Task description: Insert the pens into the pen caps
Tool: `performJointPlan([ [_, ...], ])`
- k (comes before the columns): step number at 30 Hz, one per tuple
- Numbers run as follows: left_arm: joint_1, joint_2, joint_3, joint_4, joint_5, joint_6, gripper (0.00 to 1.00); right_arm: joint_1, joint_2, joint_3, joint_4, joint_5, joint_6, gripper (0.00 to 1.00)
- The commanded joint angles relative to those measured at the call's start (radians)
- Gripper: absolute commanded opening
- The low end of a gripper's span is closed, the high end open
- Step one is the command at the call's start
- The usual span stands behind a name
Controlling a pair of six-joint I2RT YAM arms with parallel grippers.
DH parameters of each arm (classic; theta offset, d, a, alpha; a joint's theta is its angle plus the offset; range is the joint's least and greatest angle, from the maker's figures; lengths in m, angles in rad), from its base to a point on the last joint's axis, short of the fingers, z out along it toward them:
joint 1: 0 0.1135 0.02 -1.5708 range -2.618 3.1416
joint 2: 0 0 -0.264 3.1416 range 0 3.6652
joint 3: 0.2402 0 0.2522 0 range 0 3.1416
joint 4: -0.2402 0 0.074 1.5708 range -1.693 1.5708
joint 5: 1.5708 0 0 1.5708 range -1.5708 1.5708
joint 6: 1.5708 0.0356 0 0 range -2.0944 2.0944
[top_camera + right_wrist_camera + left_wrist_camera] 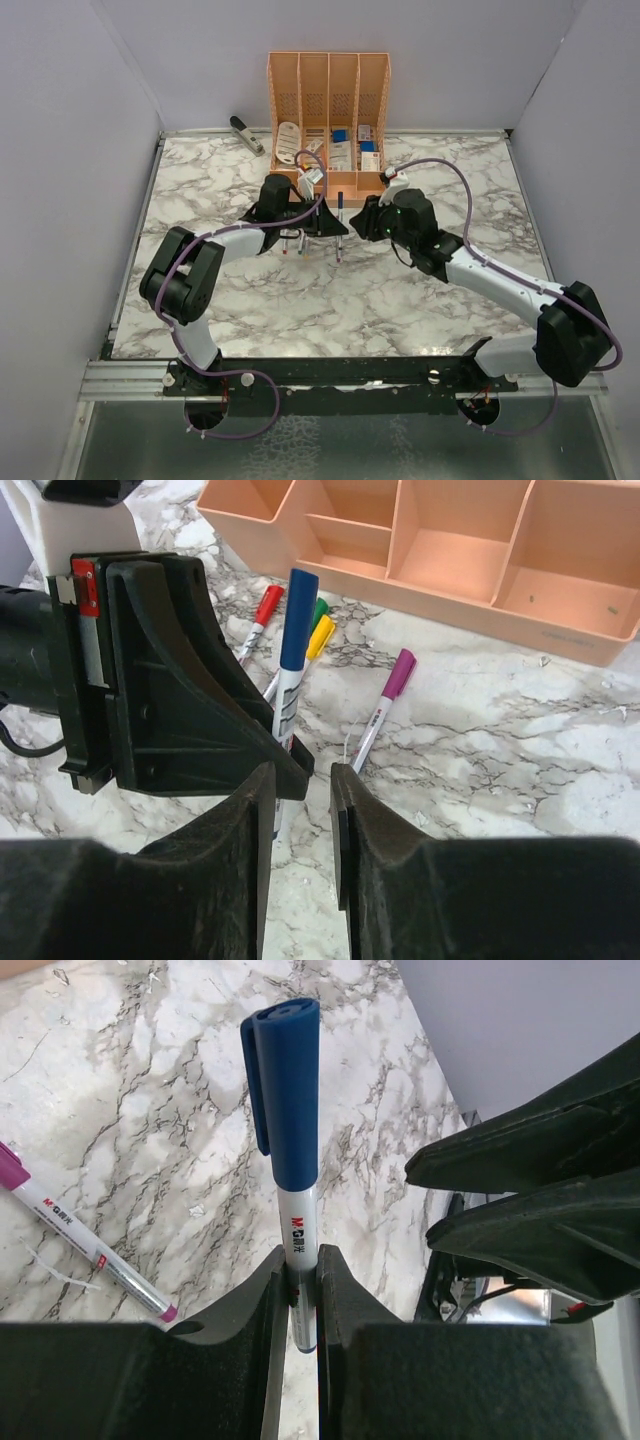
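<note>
The robot's left gripper is holding the blue-capped pen (299, 620) outside the right gripper's fingers, so the right gripper should open its fingers around the pen's body (286, 702) below the pen's cap and take the pen.
My left gripper (300, 1265) is shut on the white barrel of a pen (298, 1228) that wears a blue cap (282, 1080) and points up, away from the jaws. The same pen (297, 610) shows in the right wrist view, held by the left gripper (170, 680). My right gripper (303, 778) is open and empty, close to the left gripper's fingers. On the marble lie a purple-capped pen (385, 702), a red-capped pen (265, 605) and pens with a green cap (318, 610) and a yellow cap (320, 638). From above, both grippers (332, 225) (365, 222) meet near the organizer.
A peach desk organizer (330, 100) stands at the back, its low front tray (450, 560) just beyond the pens. A stapler (246, 133) lies at the back left. The purple-capped pen (80, 1240) lies beneath my left gripper's fingertips. White walls enclose the marble table (330, 300).
</note>
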Motion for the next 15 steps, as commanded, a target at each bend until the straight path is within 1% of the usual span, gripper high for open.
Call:
performJointPlan([
  [1, -0.009, -0.005, 0.045, -0.06, -0.055, 0.065, 0.0, 0.005, 0.019, 0.04, -0.024, 0.003, -0.015, 0.3],
  [4, -0.015, -0.002, 0.053, -0.07, -0.054, 0.073, 0.0, 0.005, 0.016, 0.028, 0.001, -0.009, 0.007, 0.39],
  [6, -0.022, 0.0, 0.057, -0.071, -0.049, 0.076, 0.0, 0.005, 0.019, 0.028, 0.011, -0.005, 0.014, 0.49],
  [7, -0.028, -0.002, 0.057, -0.071, -0.045, 0.08, 0.0, 0.005, 0.021, 0.03, 0.012, -0.002, 0.014, 0.52],
  [15, -0.071, -0.01, 0.063, -0.071, -0.025, 0.098, 0.0, 0.005, 0.072, 0.071, 0.021, -0.013, 0.013, 0.53],
])
